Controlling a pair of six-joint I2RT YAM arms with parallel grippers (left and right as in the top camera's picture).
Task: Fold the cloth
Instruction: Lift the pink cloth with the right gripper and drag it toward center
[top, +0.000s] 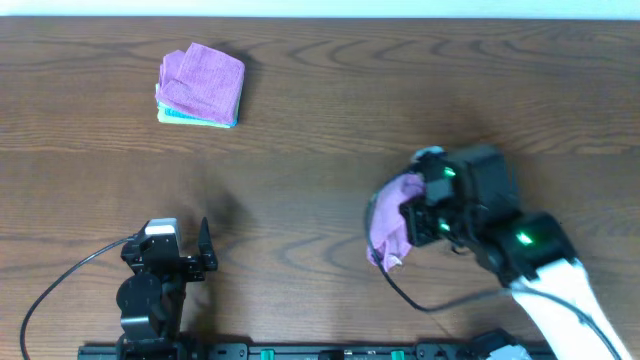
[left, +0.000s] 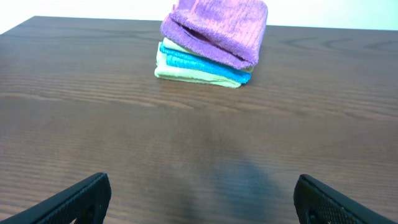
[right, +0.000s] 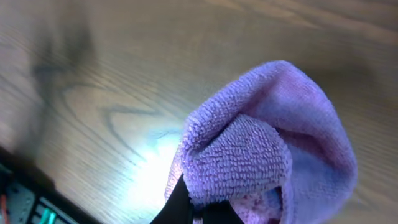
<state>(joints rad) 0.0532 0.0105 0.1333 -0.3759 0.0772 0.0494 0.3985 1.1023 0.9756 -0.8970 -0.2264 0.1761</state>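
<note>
My right gripper should spread the cloth over the open wood (top: 390, 130) farther outward, and I should take the cloth's corner before folding, because the purple cloth (top: 391, 222) hangs bunched from this gripper.
A purple cloth (top: 392, 218) hangs bunched from my right gripper (top: 418, 215) at the right of the table, lifted off the wood. In the right wrist view the cloth (right: 267, 149) fills the lower middle and right of the frame and my right gripper (right: 199, 208) is shut on its fold, with only the dark fingertips showing. My left gripper (top: 190, 255) rests near the front left edge, open and empty; its two fingers (left: 199, 199) frame bare table in the left wrist view.
A stack of folded cloths (top: 200, 85), purple on top of blue and pale green, sits at the back left; it also shows in the left wrist view (left: 211, 43). The brown wooden table (top: 300, 180) lies between the arms.
</note>
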